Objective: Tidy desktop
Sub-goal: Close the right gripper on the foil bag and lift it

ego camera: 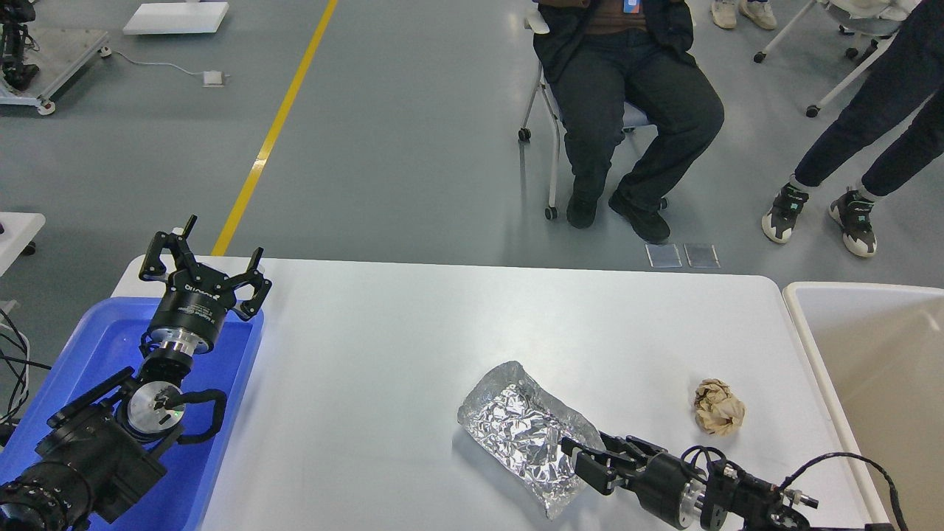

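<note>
My gripper will lift the bag point(529, 434) by one end, and the bag will stay spread out, because the silver foil bag's edge stands clear above its shadow point(493, 460).
The desktop point(413, 346) is a wide white tabletop with rounded corners. A crinkled silver foil bag point(527, 435) is held just above it at front centre. A crumpled brown paper ball point(718, 416) lies to its right. My right gripper point(582, 459) is closed on the bag's right end, low over the desktop, fingers pointing left. My left gripper point(203, 254) is open and empty, raised above the far edge of the blue tray point(99, 350) at the desktop's left side.
A white bin with beige lining point(870, 354) stands off the desktop's right edge. A seated person point(627, 96) and a standing person point(863, 125) are on the floor beyond the far edge.
</note>
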